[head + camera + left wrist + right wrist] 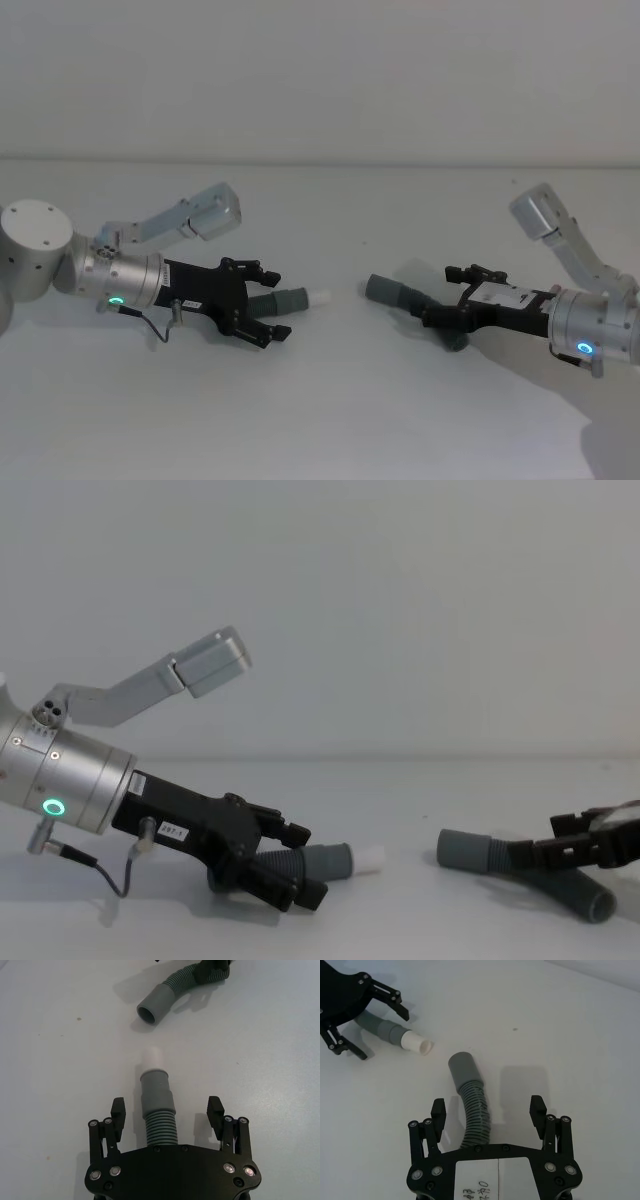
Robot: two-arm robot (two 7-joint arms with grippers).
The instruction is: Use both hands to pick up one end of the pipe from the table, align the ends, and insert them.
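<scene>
The wide grey sleeve (463, 850) is on a short ribbed part (499, 856) of the pipe with a smooth bend, so the sleeve will stick out and hardly sag when I lift it.
The short pipe piece (290, 300) lies on the white table (330, 420), its grey collar and white plug tip (322, 296) pointing right. My left gripper (275, 302) is open, its fingers (118, 1110) straddling the corrugated part (160, 1127) without touching it. Across a small gap, the wide grey sleeve (385, 291) of the curved piece faces that tip. My right gripper (443, 296) is also open, a finger on each side of the curved hose (475, 1115). From the chest view the tip (368, 859) and sleeve (465, 852) sit at about the same height.
Plain white table surface lies in front of and behind both arms. A pale wall rises beyond the table's far edge. Each arm's silver wrist camera (205, 212) sticks up behind its gripper.
</scene>
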